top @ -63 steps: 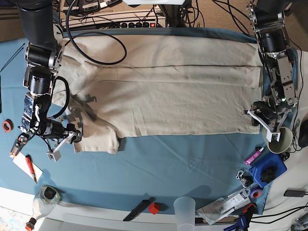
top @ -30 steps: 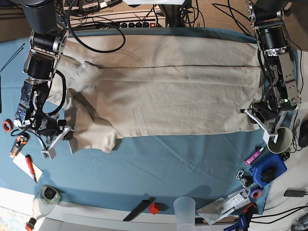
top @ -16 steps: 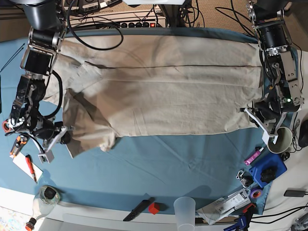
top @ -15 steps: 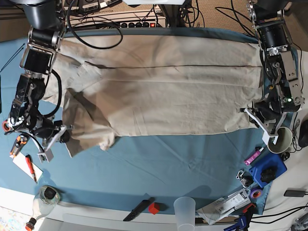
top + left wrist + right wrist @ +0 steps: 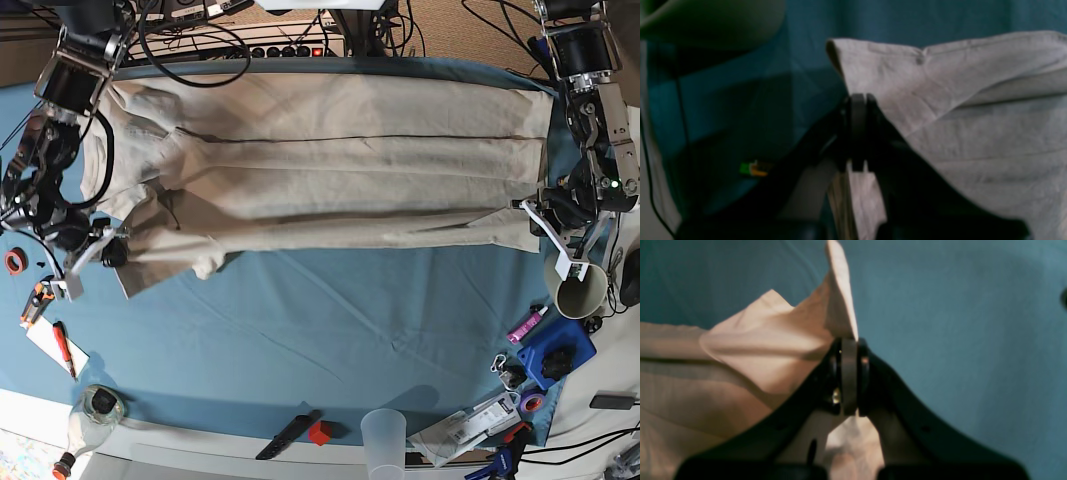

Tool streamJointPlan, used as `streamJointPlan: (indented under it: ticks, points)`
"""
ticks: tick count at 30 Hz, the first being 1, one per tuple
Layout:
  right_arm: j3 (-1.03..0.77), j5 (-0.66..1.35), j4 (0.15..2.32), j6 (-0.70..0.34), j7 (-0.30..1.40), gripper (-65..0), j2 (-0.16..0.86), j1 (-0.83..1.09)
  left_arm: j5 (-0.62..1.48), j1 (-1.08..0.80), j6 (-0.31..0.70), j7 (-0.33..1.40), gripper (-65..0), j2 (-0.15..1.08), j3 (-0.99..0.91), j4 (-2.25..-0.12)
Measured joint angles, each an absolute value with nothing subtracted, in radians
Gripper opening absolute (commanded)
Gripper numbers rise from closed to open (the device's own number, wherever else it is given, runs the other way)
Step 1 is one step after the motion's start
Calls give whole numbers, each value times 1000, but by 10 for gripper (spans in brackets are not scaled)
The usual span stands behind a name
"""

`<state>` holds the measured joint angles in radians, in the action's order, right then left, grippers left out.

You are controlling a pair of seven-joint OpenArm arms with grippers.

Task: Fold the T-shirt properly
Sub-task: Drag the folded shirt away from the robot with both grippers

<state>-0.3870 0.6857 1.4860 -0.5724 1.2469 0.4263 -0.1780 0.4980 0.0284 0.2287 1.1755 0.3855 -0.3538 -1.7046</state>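
My right gripper is holding the T-shirt's far edge (image 5: 370, 243) straight between both grippers, so it should keep going toward the T-shirt's near corner (image 5: 118, 92) and let go once the fold lies flat.
The beige T-shirt (image 5: 320, 170) lies stretched lengthwise across the far half of the blue-teal table cloth (image 5: 330, 340), folded along its length. My right gripper (image 5: 112, 255), on the base view's left, is shut on the shirt's lower left corner; the right wrist view shows its jaws (image 5: 849, 343) pinching a raised peak of cloth (image 5: 773, 350). My left gripper (image 5: 535, 215), on the base view's right, is shut on the lower right hem corner; the left wrist view shows it (image 5: 858, 100) clamped on the fabric edge (image 5: 973, 116).
A pale green mug (image 5: 580, 290) stands just below my left gripper and shows in the left wrist view (image 5: 706, 16). A pink marker (image 5: 527, 325), blue object (image 5: 555, 355), clear cup (image 5: 383, 435), black tool (image 5: 288, 433), red block (image 5: 319, 433), glass jar (image 5: 97, 408) and notepad (image 5: 55, 345) line the table's near edge.
Both grippers have pulled back toward the far side. The shirt is now stretched tauter and narrower, and its lower left corner has moved left and up.
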Motion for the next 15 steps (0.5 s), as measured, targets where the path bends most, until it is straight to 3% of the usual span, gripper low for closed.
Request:
streamJointPlan:
  ticks: [13, 15]
  points:
    - [-541, 762, 1626, -599, 1273, -650, 423, -12, 527, -88, 235, 1182, -650, 385, -443, -1822]
    - [-565, 783, 1639, -604, 1287, -650, 421, 7, 570, -109, 278, 1182, -650, 385, -480, -1835]
